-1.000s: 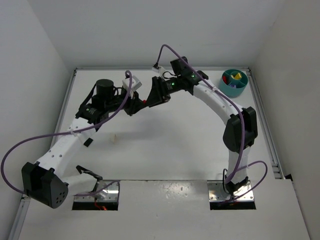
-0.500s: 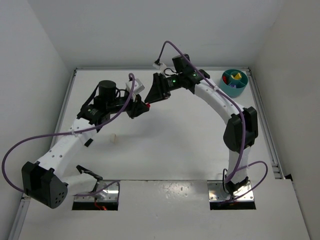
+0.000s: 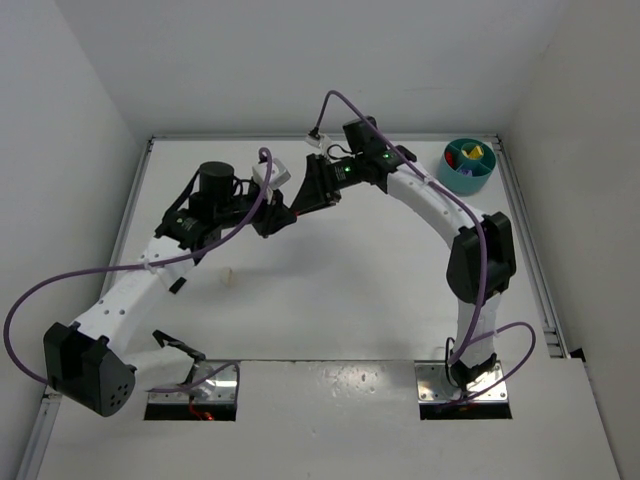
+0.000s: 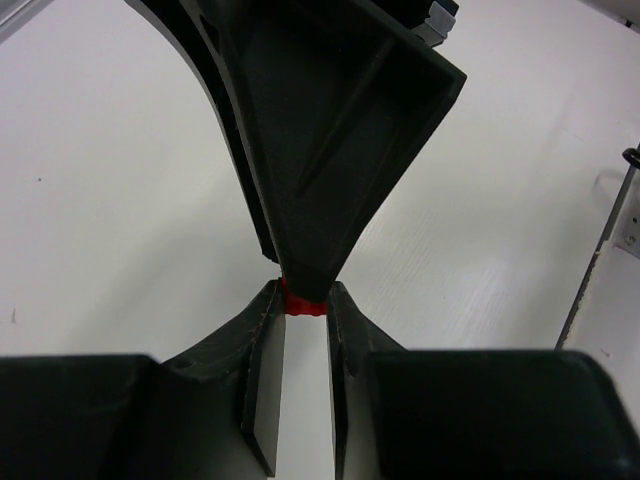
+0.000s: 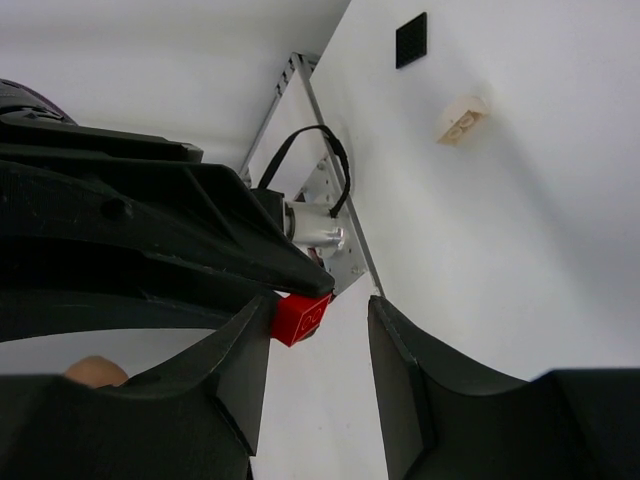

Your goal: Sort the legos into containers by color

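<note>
The red lego is in my left gripper, far from the teal dish, so my right gripper should take it there to free my left gripper for the cream lego.
A small red lego is pinched between the tips of my left gripper, held off the table. My right gripper straddles the same red lego. One finger is against it and the other stands apart, so the jaws are open. In the top view the two grippers meet tip to tip, left gripper and right gripper, at the back middle of the table. The teal dish sits at the back right with yellow, red and purple legos inside. A cream lego lies alone on the table.
The cream lego lies left of centre, near the left arm's forearm. A purple cable loops out from the left arm. A raised metal rail runs along the table's right edge beside the dish.
The right gripper's jaws have narrowed around the red lego. Both grippers have shifted slightly while staying tip to tip. The left gripper keeps its grip.
</note>
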